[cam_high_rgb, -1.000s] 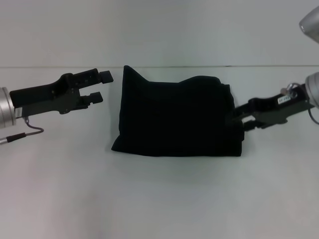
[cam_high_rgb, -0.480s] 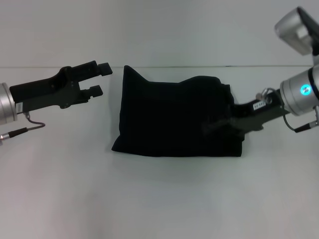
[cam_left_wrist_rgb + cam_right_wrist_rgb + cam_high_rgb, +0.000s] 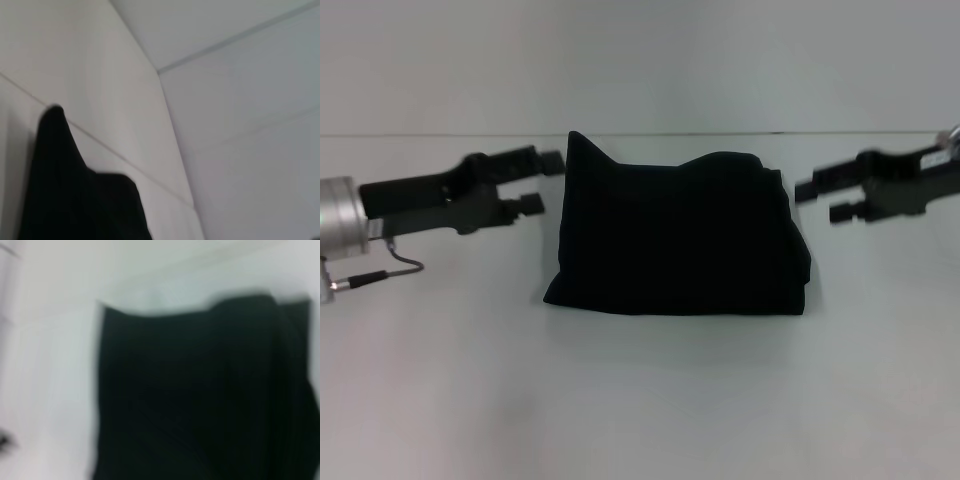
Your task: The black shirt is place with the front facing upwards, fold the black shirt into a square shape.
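Observation:
The black shirt's near corner on my left gripper's side (image 3: pixel 558 294) spreads out of the square. Next, my left gripper goes back and pinches that flared tip (image 3: pixel 549 300).
The black shirt (image 3: pixel 675 235) lies folded into a rough rectangle in the middle of the white table, one corner sticking up at its far left. No lettering shows. My left gripper (image 3: pixel 542 183) hovers open just left of the shirt's far left corner, holding nothing. To the right of the shirt's far right edge, my right gripper (image 3: pixel 820 199) stands open and clear of the cloth. The left wrist view shows the shirt (image 3: pixel 75 195) with its raised corner; the right wrist view shows the shirt (image 3: pixel 200 390) filling most of the picture.
The white table (image 3: pixel 640 400) spreads on all sides of the shirt. Its far edge (image 3: pixel 420 136) meets a pale wall behind. A thin cable (image 3: pixel 380 272) hangs under my left arm.
My right gripper has pulled off the shirt's right edge, risen and moved right, now open. My left gripper has shifted slightly right toward the shirt's far left corner. The shirt lies unchanged.

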